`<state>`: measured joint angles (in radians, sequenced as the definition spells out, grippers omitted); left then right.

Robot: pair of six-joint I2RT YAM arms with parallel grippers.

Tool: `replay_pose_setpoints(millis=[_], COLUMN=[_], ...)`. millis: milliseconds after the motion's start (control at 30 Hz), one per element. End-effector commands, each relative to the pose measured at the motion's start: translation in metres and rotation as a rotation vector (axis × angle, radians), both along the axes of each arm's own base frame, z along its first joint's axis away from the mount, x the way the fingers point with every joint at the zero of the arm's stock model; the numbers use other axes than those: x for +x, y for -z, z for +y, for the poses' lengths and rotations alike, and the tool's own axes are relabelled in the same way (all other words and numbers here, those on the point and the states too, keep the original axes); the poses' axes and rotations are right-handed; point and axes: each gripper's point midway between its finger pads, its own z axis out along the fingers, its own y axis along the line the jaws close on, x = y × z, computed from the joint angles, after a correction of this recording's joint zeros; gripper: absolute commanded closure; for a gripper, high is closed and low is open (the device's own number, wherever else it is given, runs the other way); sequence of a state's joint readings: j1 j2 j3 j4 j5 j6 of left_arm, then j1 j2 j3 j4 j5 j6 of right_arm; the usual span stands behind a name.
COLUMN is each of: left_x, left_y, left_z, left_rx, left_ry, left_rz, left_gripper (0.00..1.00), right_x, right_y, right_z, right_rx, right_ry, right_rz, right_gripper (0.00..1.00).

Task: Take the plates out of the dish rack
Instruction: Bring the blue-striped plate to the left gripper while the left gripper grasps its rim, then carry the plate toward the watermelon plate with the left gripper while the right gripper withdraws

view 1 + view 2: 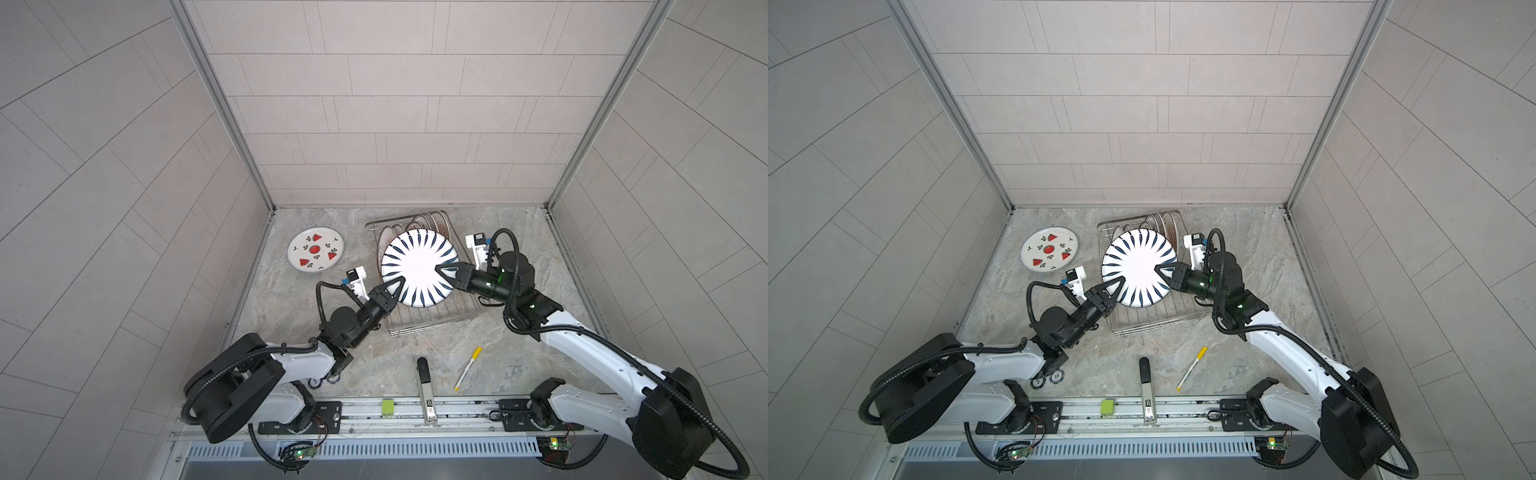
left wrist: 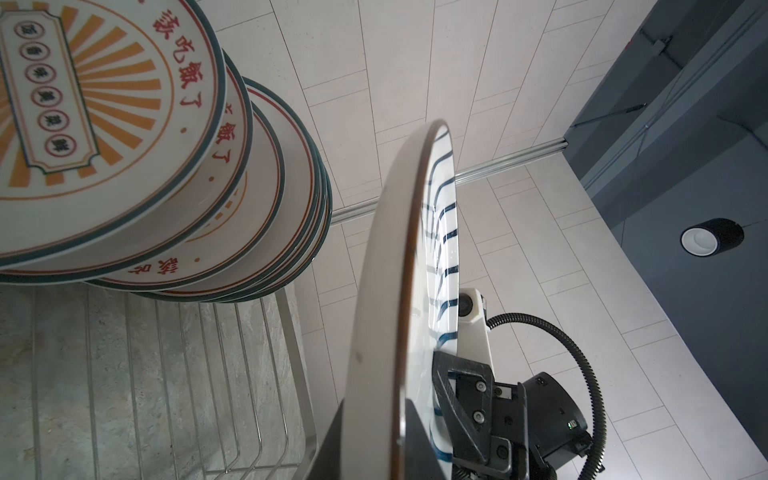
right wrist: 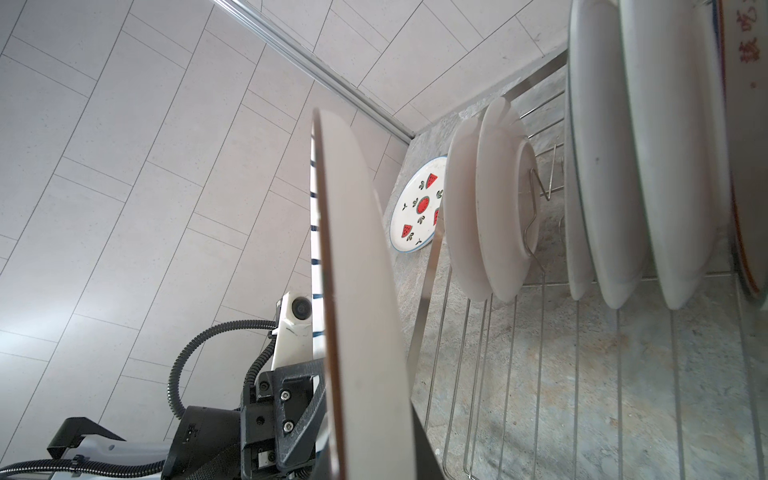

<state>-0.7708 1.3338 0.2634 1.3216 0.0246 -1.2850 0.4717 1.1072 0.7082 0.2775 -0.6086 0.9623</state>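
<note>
I should open my right gripper, which is also holding the striped plate's rim [image 1: 453,255], and back it away before my left gripper puts that plate down on the watermelon plate [image 1: 315,249].
A white plate with a dark radial-stripe rim [image 1: 417,268] [image 1: 1138,268] hangs face up above the silver wire dish rack [image 1: 432,324] [image 1: 1150,322]. My left gripper [image 1: 399,286] [image 2: 376,419] is shut on its near-left rim. My right gripper [image 1: 442,270] [image 3: 374,436] is shut on the opposite rim. In both wrist views this plate [image 2: 382,291] [image 3: 361,291] shows edge-on between the fingers. Several plates with orange sunbursts and red characters [image 2: 104,124] [image 3: 602,166] stand upright at the rack's far end. A watermelon plate [image 1: 316,255] [image 1: 1049,254] lies flat on the table left of the rack.
A yellow-capped pen [image 1: 468,368] and a black-and-silver tool [image 1: 426,390] lie near the front edge. A green block [image 1: 387,406] sits on the front rail. Two small dark rings [image 1: 324,380] lie under the left arm. Tiled walls close in three sides.
</note>
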Motion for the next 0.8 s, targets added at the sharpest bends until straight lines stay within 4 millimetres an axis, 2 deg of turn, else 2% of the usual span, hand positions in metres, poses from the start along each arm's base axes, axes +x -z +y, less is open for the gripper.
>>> replay_pose_setpoints(millis=[0,67,133,200,367,400,433,533,600,700,767], left_x=[0.013,0.014,0.015,0.016,0.023,0.025,0.027,0.038,0.044,0.047,0.049], left_y=[-0.004,-0.006,-0.011,-0.014,-0.012,-0.011,-0.01,-0.004,0.0,0.002,0.002], left_z=[0.007,0.009,0.013,0.017,0.03,0.033,0.037,0.059,0.078,0.1,0.107], left_rx=[0.014,0.008,-0.004,-0.012,-0.039,-0.043,-0.046,-0.05,-0.061,-0.063,-0.067], left_ry=[-0.084,-0.09,-0.101,-0.116,-0.136,-0.143,-0.153,-0.212,-0.258,-0.312,-0.323], left_rz=[-0.02,-0.023,-0.032,-0.034,-0.009,-0.003,0.002,0.019,0.032,0.035,0.035], left_gripper=[0.97,0.97,0.98,0.98,1.0,1.0,1.0,1.0,1.0,1.0,1.0], right_x=[-0.003,-0.001,0.0,0.002,0.002,0.003,0.004,-0.004,-0.011,-0.017,-0.018], right_y=[-0.01,-0.006,-0.001,0.001,0.006,0.008,0.013,0.018,0.013,0.004,0.0], right_z=[0.003,0.002,0.001,-0.001,-0.009,-0.013,-0.019,-0.034,-0.037,-0.026,-0.017], right_rx=[-0.034,-0.045,-0.067,-0.08,-0.136,-0.168,-0.226,-0.456,-0.553,-0.578,-0.588], right_ry=[-0.004,0.0,0.009,0.025,0.076,0.103,0.142,0.283,0.347,0.325,0.301], right_rz=[-0.093,-0.087,-0.082,-0.082,-0.101,-0.105,-0.102,-0.169,-0.232,-0.291,-0.316], right_gripper=[0.78,0.65,0.46,0.31,0.16,0.07,0.03,0.01,0.01,0.01,0.01])
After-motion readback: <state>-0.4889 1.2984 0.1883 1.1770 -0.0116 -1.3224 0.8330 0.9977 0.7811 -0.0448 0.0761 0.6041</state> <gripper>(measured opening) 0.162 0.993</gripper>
